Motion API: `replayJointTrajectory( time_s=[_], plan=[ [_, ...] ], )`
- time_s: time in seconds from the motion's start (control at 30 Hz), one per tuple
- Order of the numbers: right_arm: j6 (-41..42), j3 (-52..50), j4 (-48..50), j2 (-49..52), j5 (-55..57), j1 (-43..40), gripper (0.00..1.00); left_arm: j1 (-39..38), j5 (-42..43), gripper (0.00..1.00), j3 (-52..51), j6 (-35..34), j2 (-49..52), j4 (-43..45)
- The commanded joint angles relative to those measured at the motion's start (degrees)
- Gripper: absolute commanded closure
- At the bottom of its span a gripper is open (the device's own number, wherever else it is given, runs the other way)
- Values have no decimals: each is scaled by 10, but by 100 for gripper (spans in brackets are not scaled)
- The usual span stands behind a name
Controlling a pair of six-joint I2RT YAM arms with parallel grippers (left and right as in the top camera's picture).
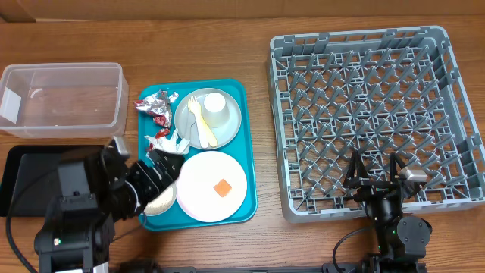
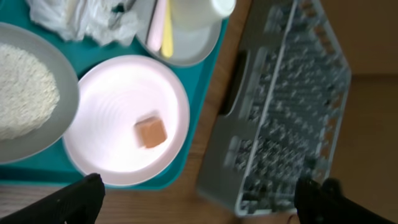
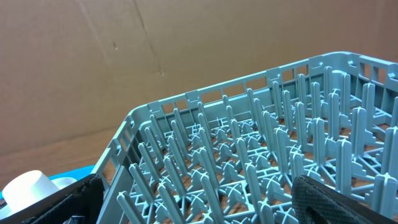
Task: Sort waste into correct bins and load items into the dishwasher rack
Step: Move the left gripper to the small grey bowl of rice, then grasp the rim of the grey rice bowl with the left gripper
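My left gripper should keep moving to the rice bowl's rim (image 2: 72,93) beside the pink plate until its open fingers straddle that rim (image 1: 173,196), because the bowl's rim is clear of rice there.
On the teal tray (image 1: 246,152) a pink plate (image 1: 198,189) carries an orange cube (image 1: 222,188). A grey-green plate (image 1: 235,114) holds a white cup (image 1: 217,110) and pale cutlery (image 1: 201,123). Foil wrappers (image 1: 155,105) and a napkin (image 1: 168,140) lie at the tray's left. A bowl of rice (image 2: 25,93) sits beside the pink plate (image 2: 118,118). My left gripper (image 1: 151,163) hovers open over that bowl, holding nothing. My right gripper (image 1: 377,171) stands open and empty above the near edge of the grey rack (image 1: 371,91). A clear tub (image 1: 62,98) and a black tray (image 1: 30,178) are at the left.
The rack (image 3: 261,155) fills the right wrist view, its upright pegs just ahead of the fingers; the cup (image 3: 31,186) shows at that view's lower left. A brown cardboard wall stands behind the rack. Bare wood runs between the teal tray and the rack (image 2: 286,106).
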Motion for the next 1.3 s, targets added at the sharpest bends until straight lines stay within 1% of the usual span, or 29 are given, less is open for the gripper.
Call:
replayJointTrajectory(
  time_s=[0.0,0.07,0.1,0.17,0.23,0.27,0.33,0.37,0.47,0.6,0.73,0.8,0.87,0.9,1.0,1.13,1.27],
  plan=[
    [-4,-6,2,0,3,-3,0,-32,6,0,11,135,28,-38],
    [-4,-6,2,0,3,-3,0,-63,-9,0,11,138,49,-39],
    [-4,-6,2,0,3,-3,0,-85,-34,0,11,133,62,-39],
    [-4,-6,2,0,3,-3,0,-127,-112,0,11,96,90,-50],
    [-4,-6,2,0,3,-3,0,-173,-213,0,12,39,129,-78],
    [-4,-6,2,0,3,-3,0,-190,-248,0,12,19,147,-91],
    [-4,-6,2,0,3,-3,0,-221,-295,0,12,-12,190,-114],
    [-4,-6,2,0,3,-3,0,-232,-306,0,12,-20,209,-118],
    [-4,-6,2,0,3,-3,0,-251,-362,0,12,-51,292,-116],
    [-4,-6,2,0,3,-3,0,-250,-375,0,12,-51,352,-90],
    [-4,-6,2,0,3,-3,0,-250,-377,0,12,-44,381,-63],
    [-4,-6,2,0,3,-3,0,-250,-377,5,12,-44,391,-54],
    [-4,-6,2,0,3,-3,0,-250,-377,14,12,-44,397,-50],
    [-4,-6,2,0,3,-3,0,-250,-378,18,12,-44,401,-49],
    [-4,-6,2,0,3,-3,0,-250,-379,21,11,-44,409,-44],
    [-4,-6,2,0,3,-3,0,-250,-379,30,7,-44,414,-32],
    [-4,-6,2,0,3,-3,0,-250,-379,32,6,-44,415,-28]
  ],
)
